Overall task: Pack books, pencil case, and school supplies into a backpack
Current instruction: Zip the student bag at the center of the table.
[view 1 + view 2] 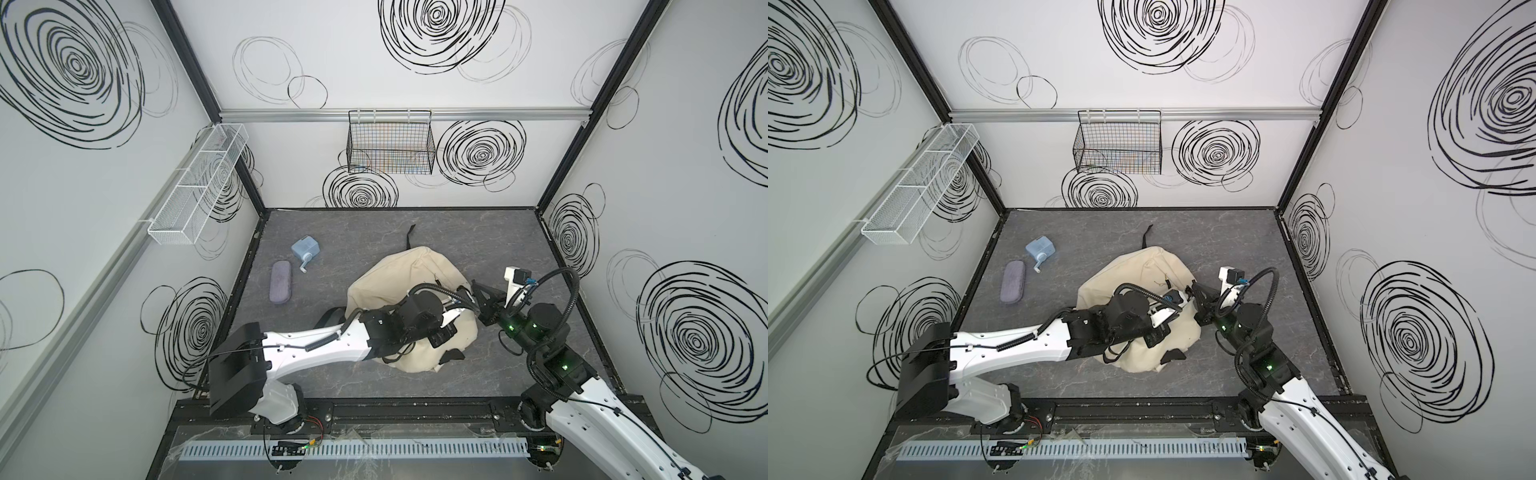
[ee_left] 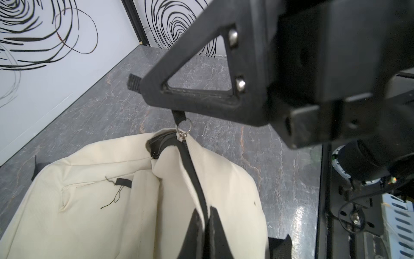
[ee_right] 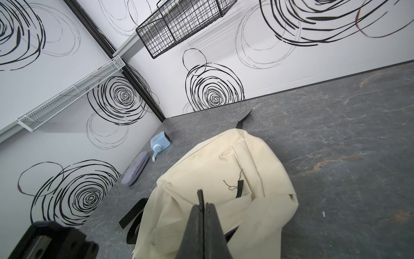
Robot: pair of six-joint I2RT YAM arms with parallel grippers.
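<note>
The zip pull (image 2: 179, 117) in the robot's right gripper lines up with the black zip edge (image 2: 192, 168), so the right gripper should keep holding it until the left gripper pulls that edge straight.
The cream backpack (image 1: 399, 274) (image 1: 1133, 266) lies crumpled in the middle of the grey table. My left gripper (image 2: 207, 215) is shut on its black zip edge and the fabric beside it. My right gripper (image 3: 204, 206) (image 1: 476, 287) is shut on the black zip pull (image 2: 178, 115), just above the metal slider (image 2: 182, 133), and holds that corner lifted. The purple pencil case (image 1: 281, 282) (image 3: 135, 171) and the light blue crank sharpener (image 1: 302, 249) (image 3: 159, 142) lie apart near the left wall. The books are out of view.
A black wire basket (image 1: 390, 143) hangs on the back wall and a white mesh shelf (image 1: 199, 183) on the left wall. A black strap (image 1: 409, 235) trails behind the backpack. Both arm bases sit on the front rail (image 1: 374, 405).
</note>
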